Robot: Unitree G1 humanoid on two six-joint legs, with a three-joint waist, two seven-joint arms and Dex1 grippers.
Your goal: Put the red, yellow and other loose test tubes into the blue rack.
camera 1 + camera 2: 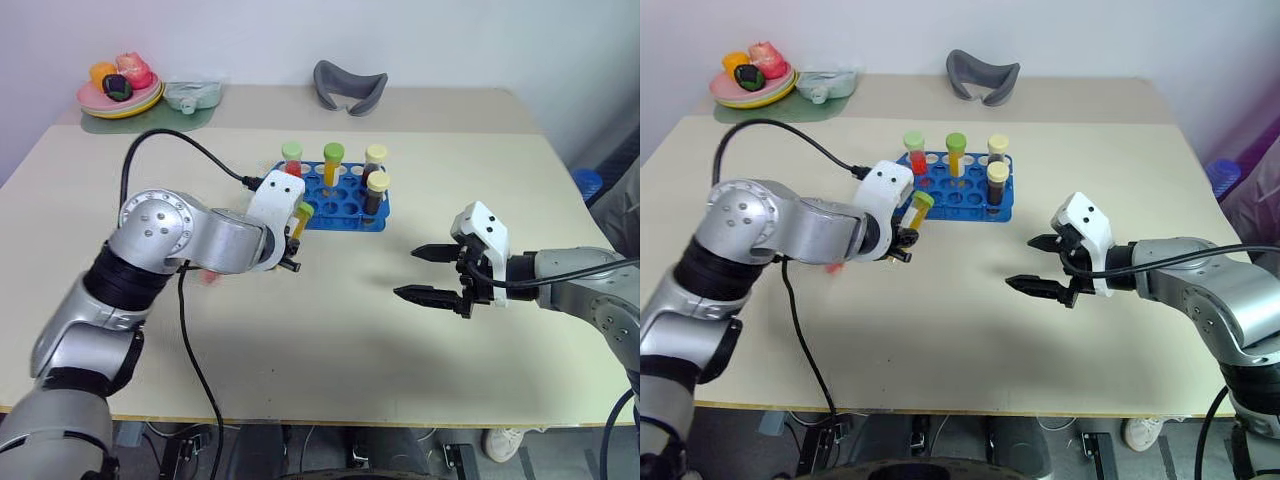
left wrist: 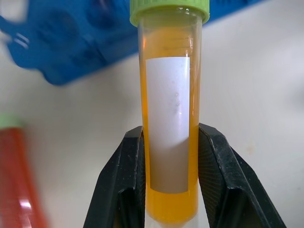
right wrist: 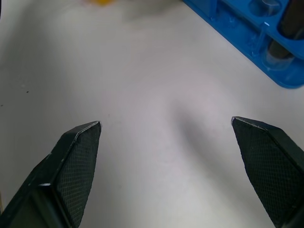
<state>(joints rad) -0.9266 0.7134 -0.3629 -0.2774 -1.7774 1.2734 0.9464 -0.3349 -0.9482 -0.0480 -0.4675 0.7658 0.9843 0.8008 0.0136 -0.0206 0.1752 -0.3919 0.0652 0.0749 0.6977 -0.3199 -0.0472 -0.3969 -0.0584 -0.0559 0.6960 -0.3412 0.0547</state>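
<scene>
My left gripper should lift the held yellow tube (image 1: 913, 212), which slants low beside the blue rack, and turn it upright before lowering it into a front hole (image 1: 955, 198).
The blue rack (image 1: 345, 210) stands mid-table with several capped tubes upright in it, one of them a red tube (image 1: 292, 162) and another a yellow one (image 1: 333, 163). Just left of the rack, my left gripper (image 1: 293, 250) is shut on a yellow test tube (image 2: 171, 95) with a green cap (image 1: 304, 209), lifted off the table and tilted. A loose red tube (image 2: 19, 180) lies on the table under my left forearm, mostly hidden (image 1: 835, 266). My right gripper (image 1: 425, 272) is open and empty, low over bare table right of the rack, whose corner (image 3: 266, 42) lies ahead of it.
A plate of toy food (image 1: 120, 95), a clear container (image 1: 192, 95) and a grey curved object (image 1: 350, 88) sit along the far edge. A black cable (image 1: 190, 360) trails from my left arm over the front edge. The table's front half is bare.
</scene>
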